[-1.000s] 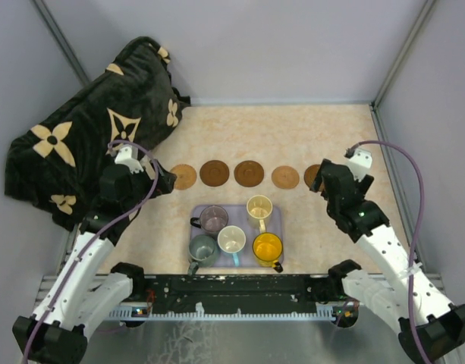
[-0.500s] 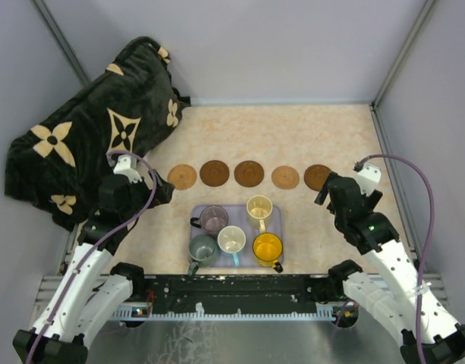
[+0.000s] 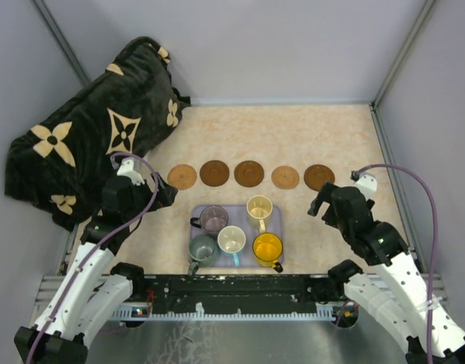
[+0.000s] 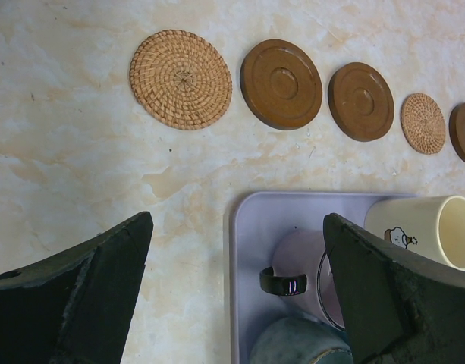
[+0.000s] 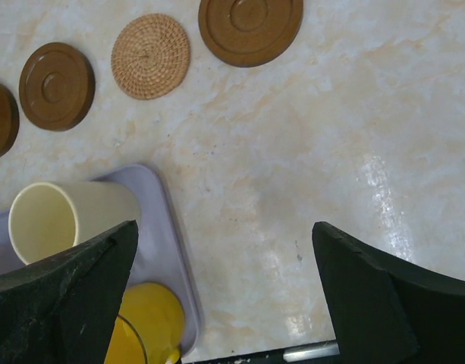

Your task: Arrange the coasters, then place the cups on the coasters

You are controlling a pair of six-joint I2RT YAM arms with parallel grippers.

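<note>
The robot's right gripper should keep moving until its fingers are on both sides of the cream cup's handle (image 3: 262, 226), since the coasters (image 3: 249, 174) are in a row and that handle faces the near edge of the table.
Several round coasters lie in a row across the table: a woven tan coaster (image 3: 182, 177), two dark ones (image 3: 214, 173) (image 3: 249, 173), a smaller woven one (image 3: 285, 177) and a dark one (image 3: 318, 177). Several cups stand on the lavender tray (image 3: 276, 227): purple-grey (image 3: 214, 219), cream (image 3: 259, 207), grey-green (image 3: 202, 248), white with a blue handle (image 3: 232, 240), yellow (image 3: 267, 247). My left gripper (image 3: 162, 191) hangs open over the tray's left edge (image 4: 247, 250). My right gripper (image 3: 317, 205) hangs open over bare table right of the tray (image 5: 168, 227), near the yellow cup (image 5: 145, 326).
A black cushion with tan flower shapes (image 3: 88, 136) fills the back left corner, close behind my left arm. Grey walls close in the table on three sides. A black rail (image 3: 232, 287) runs along the near edge.
My right arm has drawn back from the rightmost dark coaster, which now lies uncovered, towards the near edge. The left arm has barely shifted.
</note>
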